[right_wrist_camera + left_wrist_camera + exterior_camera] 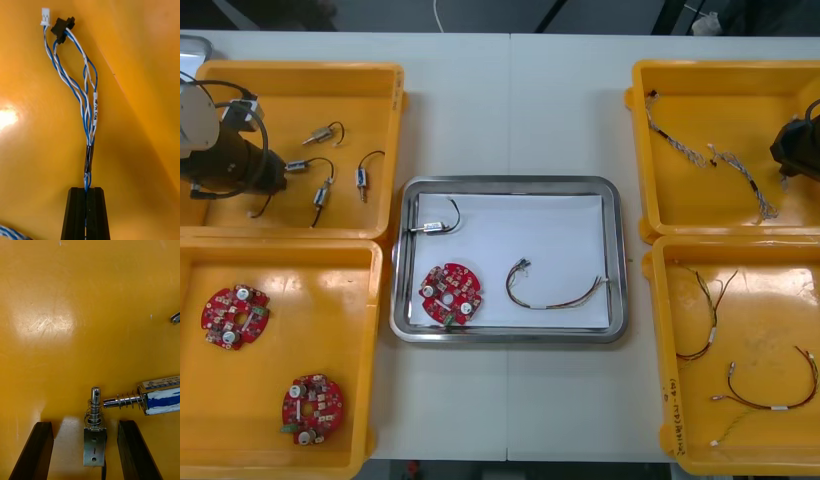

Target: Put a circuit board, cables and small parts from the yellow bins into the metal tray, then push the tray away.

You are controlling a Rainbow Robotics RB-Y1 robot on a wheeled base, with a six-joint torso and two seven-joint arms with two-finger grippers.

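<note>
The second part's rod tip [107, 403] stops next to the spring, outside its coils, so I expect the small metal part [95, 444] to come loose alone when I lift it.
My right gripper [86, 190] is shut on one end of a twisted blue and white cable [87, 105], which stretches away from the fingertips over the orange bin floor to a black and a white plug. The right arm [796, 148] is over the upper right yellow bin [640, 150]. Over the upper left yellow bin [385, 90], my left gripper [85, 423] stands open with a small metal part [94, 444] lying between its fingers. The metal tray [612, 250] holds a red circuit board [450, 293], a small metal part with a black lead [435, 226] and a red and yellow cable [555, 290].
A second small metal part [159, 399] with a blue label lies just beyond my left gripper's fingers. More small parts [323, 190] lie in that bin. Two circuit boards [235, 317] sit in the lower left bin. Red and yellow cables [770, 385] lie in the lower right bin.
</note>
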